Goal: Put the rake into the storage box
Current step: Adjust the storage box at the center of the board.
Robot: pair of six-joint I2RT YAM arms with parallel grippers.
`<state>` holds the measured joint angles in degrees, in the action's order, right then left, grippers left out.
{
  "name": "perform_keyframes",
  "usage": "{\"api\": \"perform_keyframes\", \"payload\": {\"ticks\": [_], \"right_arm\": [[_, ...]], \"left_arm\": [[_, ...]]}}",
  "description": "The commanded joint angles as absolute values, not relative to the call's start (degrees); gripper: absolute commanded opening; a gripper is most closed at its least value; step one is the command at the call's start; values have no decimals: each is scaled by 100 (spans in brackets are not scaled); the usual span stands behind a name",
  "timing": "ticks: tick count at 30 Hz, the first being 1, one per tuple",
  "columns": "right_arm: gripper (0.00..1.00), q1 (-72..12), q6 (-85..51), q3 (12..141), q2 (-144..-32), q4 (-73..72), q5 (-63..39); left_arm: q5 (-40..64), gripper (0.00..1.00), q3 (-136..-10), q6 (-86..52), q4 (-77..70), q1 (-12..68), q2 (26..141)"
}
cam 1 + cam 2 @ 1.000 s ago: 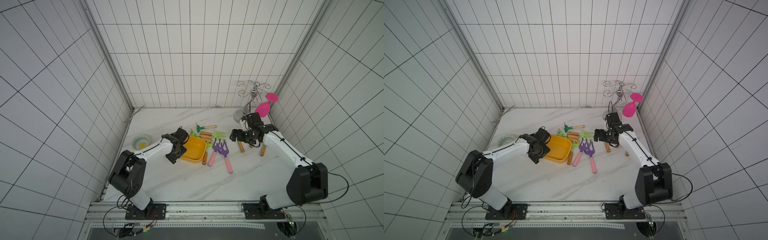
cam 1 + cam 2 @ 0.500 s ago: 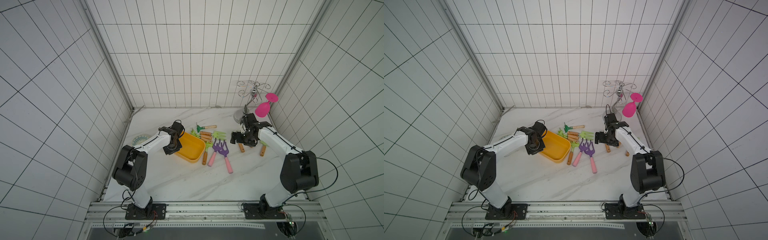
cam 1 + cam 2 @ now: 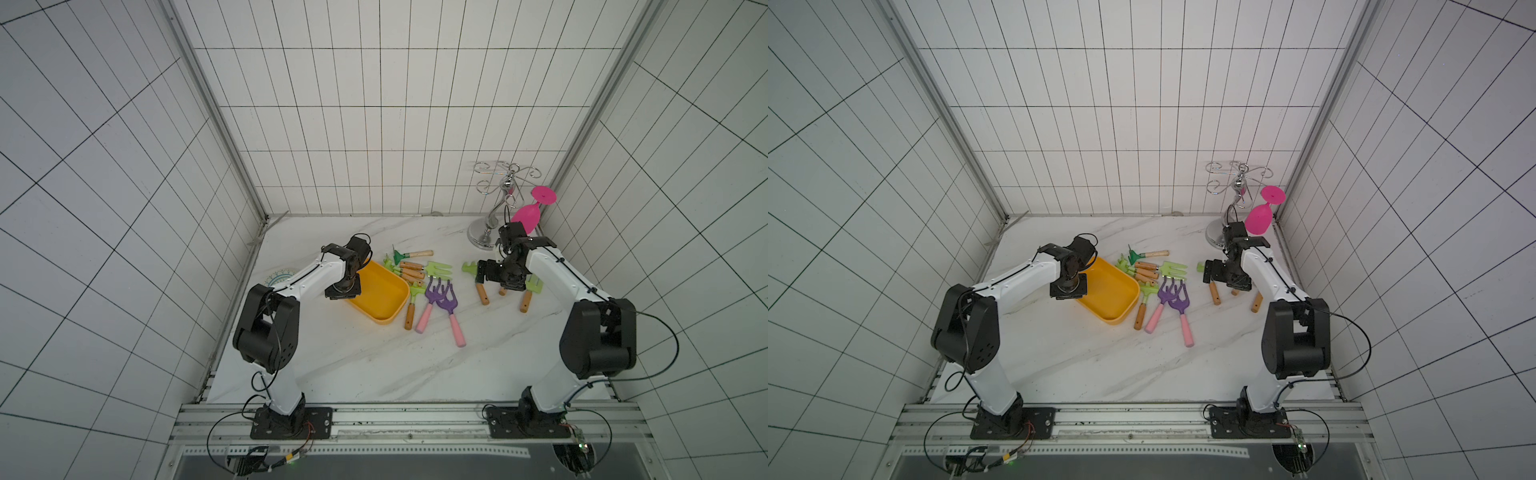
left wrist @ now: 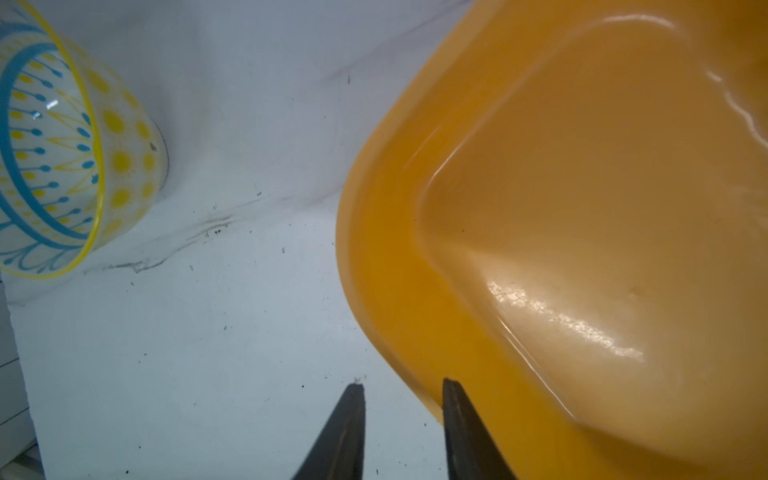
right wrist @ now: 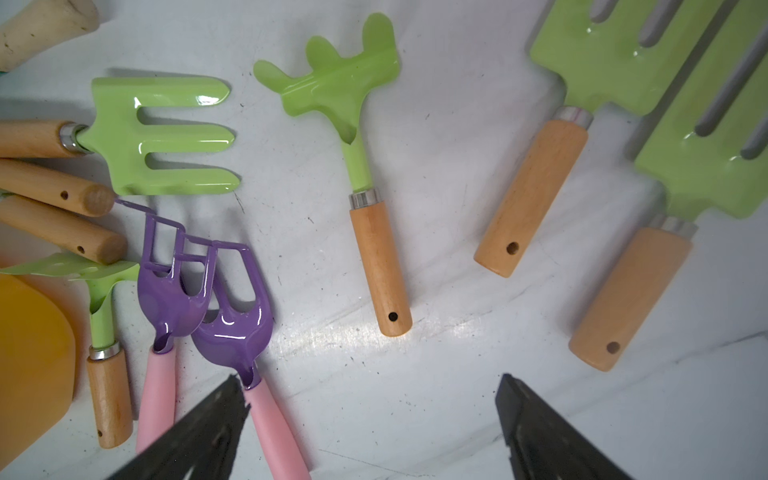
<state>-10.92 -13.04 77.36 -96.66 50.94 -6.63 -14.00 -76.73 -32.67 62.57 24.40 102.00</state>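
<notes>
The storage box is lying crooked, with one corner (image 3: pixel 407 290) close to a green rake. Next, I grip the box's rim (image 4: pixel 397 364) with my left gripper and turn the box straight first.
The storage box (image 3: pixel 388 318), a shallow yellow-orange tub, lies left of centre in both top views (image 3: pixel 1100 313) and is empty (image 4: pixel 582 208). Several toy rakes lie to its right. A green rake with a wooden handle (image 5: pixel 376 249) rests alone on the table (image 3: pixel 481 291). Two purple rakes with pink handles (image 3: pixel 440 305) overlap beside the box. My right gripper (image 5: pixel 372 386) hangs open just above the table (image 3: pixel 484 272), with the green rake's handle end ahead of the gap. My left gripper (image 4: pixel 401 384) is at the box's left edge (image 3: pixel 343 293), jaws narrowly apart, one fingertip (image 4: pixel 451 395) over the rim.
A patterned bowl (image 4: pixel 62 166) stands left of the box, close to the left wall. More green forks and rakes (image 3: pixel 415 268) lie piled behind the box. Two green forks (image 5: pixel 623 54) lie right of my right gripper. A chrome rack (image 3: pixel 498 199) with a pink goblet (image 3: pixel 525 216) stands back right.
My left jaws have narrowed at the box's left rim and the box has shifted slightly left. My right arm's elbow has swung away from the right wall; its hand has stayed open over the rakes.
</notes>
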Motion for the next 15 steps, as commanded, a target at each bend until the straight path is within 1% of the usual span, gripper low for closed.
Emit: {"api": "perform_keyframes", "payload": {"ticks": [1, 2, 3, 6, 8, 11, 13, 15], "right_arm": [[95, -1081, -1220, 8047, -9875, 5251, -992], [95, -1081, -1262, 8027, -9882, 5183, -1097], [94, -1081, -1274, 8003, -9876, 5121, -1166], [94, -1094, -1287, 7957, -9883, 5030, -1249], [94, -1095, -1300, 7950, -9918, 4975, -1245], [93, -1090, -1336, 7929, -9962, 4906, -1276], [93, -1094, -1352, 7882, -9958, 4856, -1268], [93, -1095, -1354, 7827, -9931, 4818, -1204]], "left_arm": [[-951, 51, -7596, -3473, 6393, 2505, 10095], [-777, 60, -7522, -3673, 6304, 2505, 9984], [-661, 66, -7455, -3850, 6224, 2503, 9887], [-484, 76, -7301, -4345, 5931, 2496, 9667], [-339, 77, -7239, -4565, 5757, 2470, 9695], [0, 77, -7073, -4879, 5477, 2399, 9858], [333, 74, -6849, -5114, 5102, 2315, 9962], [725, 69, -6614, -5277, 4682, 2223, 10047]]}}
